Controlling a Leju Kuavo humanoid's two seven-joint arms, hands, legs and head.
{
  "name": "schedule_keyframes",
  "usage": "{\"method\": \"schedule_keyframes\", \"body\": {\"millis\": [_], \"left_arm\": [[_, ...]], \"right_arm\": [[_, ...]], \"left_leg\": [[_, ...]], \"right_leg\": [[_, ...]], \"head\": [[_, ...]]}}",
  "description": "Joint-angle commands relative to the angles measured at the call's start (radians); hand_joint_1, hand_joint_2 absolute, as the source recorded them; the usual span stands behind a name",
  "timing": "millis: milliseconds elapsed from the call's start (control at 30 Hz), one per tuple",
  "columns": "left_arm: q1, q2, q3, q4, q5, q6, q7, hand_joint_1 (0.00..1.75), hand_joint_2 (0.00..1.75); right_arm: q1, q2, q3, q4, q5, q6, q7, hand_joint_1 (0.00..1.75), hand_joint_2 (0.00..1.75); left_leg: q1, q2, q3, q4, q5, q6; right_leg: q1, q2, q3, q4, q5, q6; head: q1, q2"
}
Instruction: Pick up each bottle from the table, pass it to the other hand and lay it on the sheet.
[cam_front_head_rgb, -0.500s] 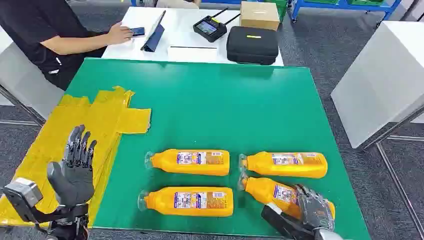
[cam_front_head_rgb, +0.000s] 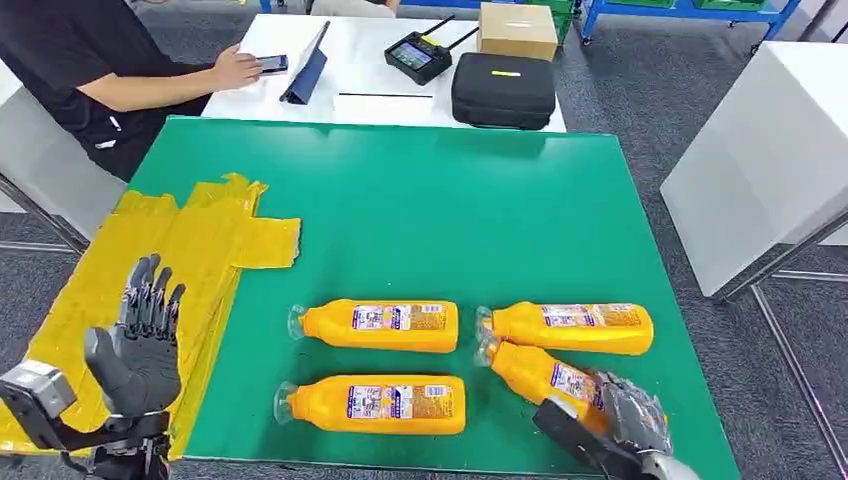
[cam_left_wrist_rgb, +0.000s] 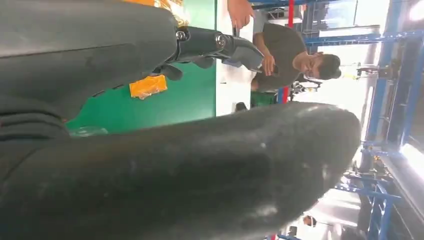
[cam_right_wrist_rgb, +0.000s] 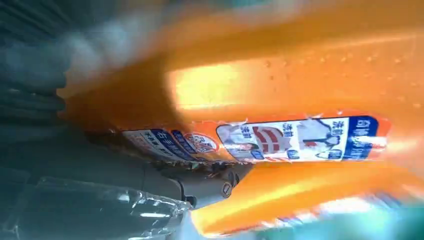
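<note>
The held orange bottle (cam_front_head_rgb: 527, 369) will show a hidden label with big letters when I lay it on the sheet, because a small-print label (cam_front_head_rgb: 573, 382) faces up.
Four orange bottles lie on the green table (cam_front_head_rgb: 450, 210): two at the back (cam_front_head_rgb: 380, 326) (cam_front_head_rgb: 570, 328), one at the near left (cam_front_head_rgb: 375, 404) and one at the near right (cam_front_head_rgb: 540, 375). My right hand (cam_front_head_rgb: 625, 415) grips the base end of the near-right bottle, which is angled with its neck toward the back-right bottle. In the right wrist view that bottle (cam_right_wrist_rgb: 280, 90) is very close, with a finger (cam_right_wrist_rgb: 200, 185) curled against it. My left hand (cam_front_head_rgb: 140, 350) is raised, open and holding nothing, over the yellow sheet (cam_front_head_rgb: 200, 240) at the table's left.
A person (cam_front_head_rgb: 90, 60) sits at the white table (cam_front_head_rgb: 380, 70) beyond the green one, beside a black case (cam_front_head_rgb: 503, 90), a controller (cam_front_head_rgb: 418, 55) and a cardboard box (cam_front_head_rgb: 518, 30). A white cabinet (cam_front_head_rgb: 770, 150) stands to the right.
The near-right bottle has turned a little more askew under my right hand, which has shifted slightly right. My left hand has stayed almost in place, still open.
</note>
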Motion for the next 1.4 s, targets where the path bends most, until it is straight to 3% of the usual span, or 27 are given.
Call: {"method": "schedule_keyframes", "body": {"millis": [33,167,233,367,533,633,767,1067,1400], "left_arm": [[0.007,-0.010,-0.004,0.070,0.092,-0.094,-0.001,0.00,1.75],[-0.006,-0.012,-0.017,0.079,0.088,-0.093,0.001,0.00,1.75],[-0.018,-0.009,-0.030,0.081,0.098,-0.102,-0.001,0.00,1.75],[-0.083,-0.001,-0.096,0.116,0.096,-0.104,-0.007,0.00,1.75],[-0.138,-0.009,-0.216,0.166,0.095,-0.112,-0.006,0.00,1.75],[-0.212,-0.053,-0.292,0.192,0.091,-0.138,0.012,0.00,1.75],[-0.329,-0.126,-0.365,0.250,0.096,-0.149,0.080,0.00,1.75],[-0.365,-0.147,-0.400,0.253,0.118,-0.145,0.113,0.00,1.75],[-0.339,-0.160,-0.340,0.204,0.108,-0.098,0.127,0.00,1.75]], "right_arm": [[0.139,0.136,-0.191,-0.437,-0.490,0.053,-0.352,1.75,1.75],[0.131,0.126,-0.193,-0.444,-0.495,0.057,-0.342,1.75,1.75],[0.116,0.129,-0.187,-0.455,-0.504,0.016,-0.421,1.75,1.75],[0.010,0.135,-0.123,-0.466,-0.516,-0.031,-0.505,1.75,1.75],[-0.240,0.168,0.072,-0.229,-0.431,-0.026,-0.442,1.75,1.75],[-0.489,0.294,0.198,0.063,-0.364,-0.053,-0.356,1.75,1.75],[-0.692,0.465,0.297,0.323,-0.294,-0.074,-0.264,1.75,1.75],[-0.754,0.526,0.334,0.375,-0.227,-0.050,-0.172,1.75,1.75],[-0.688,0.538,0.380,0.321,-0.156,-0.022,-0.153,1.75,1.75]], "left_leg": [[-0.001,-0.004,0.002,0.000,-0.002,0.000],[-0.002,-0.005,-0.003,0.000,0.001,0.002],[-0.001,-0.005,-0.002,0.000,0.001,0.003],[-0.004,-0.006,-0.005,0.000,0.002,0.003],[-0.003,0.001,-0.003,-0.002,0.004,0.003],[-0.002,0.004,0.001,-0.004,0.005,0.004],[-0.002,0.005,-0.002,-0.003,0.010,0.004],[-0.003,-0.001,-0.008,0.000,0.014,0.004],[-0.003,-0.003,-0.012,0.000,0.013,0.004]], "right_leg": [[-0.001,-0.003,0.001,0.004,-0.004,-0.008],[-0.001,-0.004,0.009,0.002,-0.002,-0.005],[0.000,-0.004,0.010,0.001,-0.002,-0.005],[-0.004,-0.005,-0.003,0.002,-0.001,-0.004],[-0.003,0.001,0.008,-0.002,0.004,-0.002],[-0.001,0.005,0.010,-0.005,0.006,-0.005],[-0.001,0.007,0.006,-0.003,0.010,-0.005],[-0.002,0.001,0.004,0.001,0.010,-0.004],[-0.002,-0.001,0.000,0.002,0.009,-0.005]], "head": [[0.000,0.000],[0.000,0.000],[0.000,0.000],[0.000,0.000],[-0.001,0.000],[0.000,0.000],[0.000,0.000],[0.000,0.000],[0.000,0.000]]}}
